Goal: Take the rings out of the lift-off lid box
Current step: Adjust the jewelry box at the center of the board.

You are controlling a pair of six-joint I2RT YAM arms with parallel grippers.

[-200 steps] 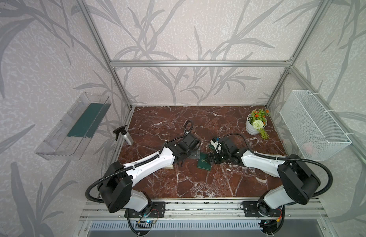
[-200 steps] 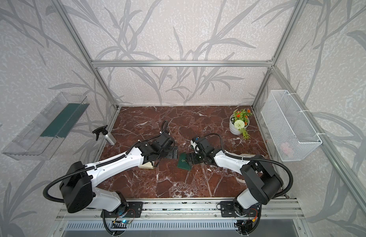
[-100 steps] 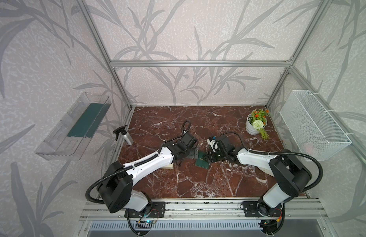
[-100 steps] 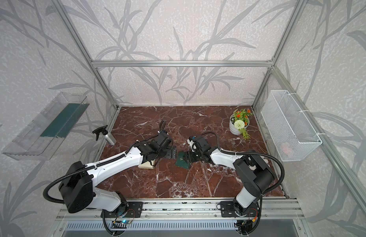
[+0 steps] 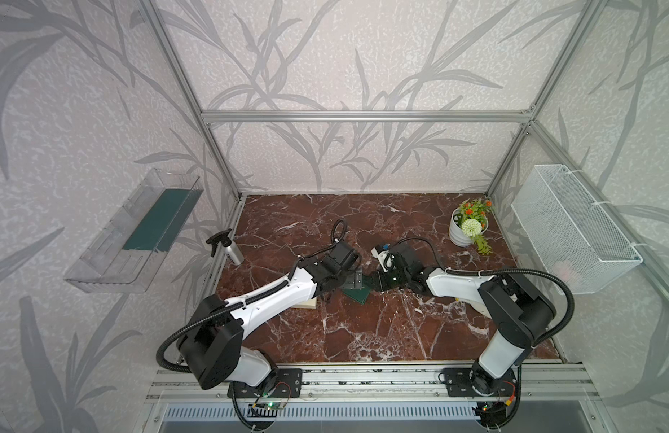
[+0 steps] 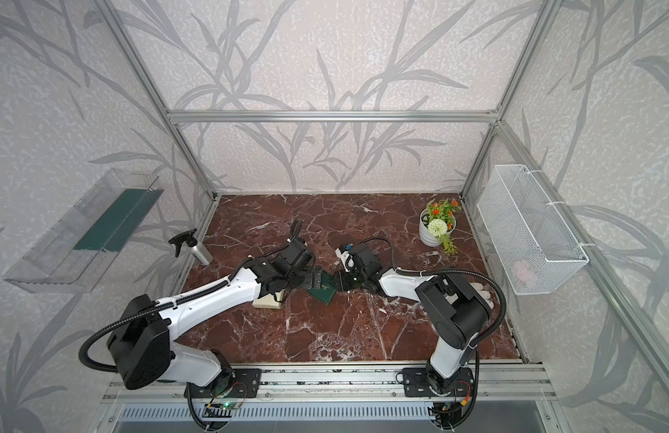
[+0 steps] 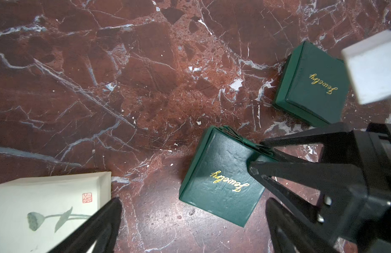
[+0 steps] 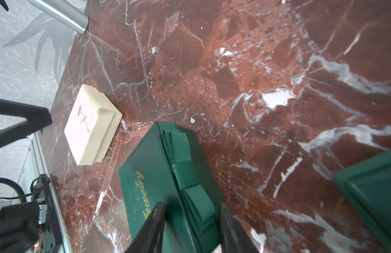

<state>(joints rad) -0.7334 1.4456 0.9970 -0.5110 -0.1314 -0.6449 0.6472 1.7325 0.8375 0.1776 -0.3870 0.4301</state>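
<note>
The green box (image 7: 222,179) is lying crooked to my open left gripper, so next I turn it square and grip its bowed edge (image 7: 241,140) again with my right gripper.
Three small closed boxes lie mid-table, and I cannot tell which one has the lift-off lid. The rings are hidden. A green box with a ribbon bow on one side (image 5: 357,294) (image 7: 220,181) (image 8: 150,186) lies between the arms. My right gripper (image 8: 192,206) (image 5: 376,281) is shut on its bowed edge, one finger on the lid by the gold lettering, the other beyond the bow. My left gripper (image 7: 193,201) (image 5: 353,279) hangs wide open over the box's opposite corner, touching nothing. A second green box (image 7: 310,83) lies beside the right gripper.
A cream box with a lotus print (image 5: 306,303) (image 8: 91,124) sits under the left forearm. A spray bottle (image 5: 228,249) stands at the left wall and a flower pot (image 5: 466,232) at the back right. A wire basket (image 5: 572,228) and a clear shelf (image 5: 138,228) hang on the walls.
The right gripper has moved left, taking the bowed green box with it, and its jaws have narrowed from wide to pinching that edge. The left gripper stays open, barely shifted.
</note>
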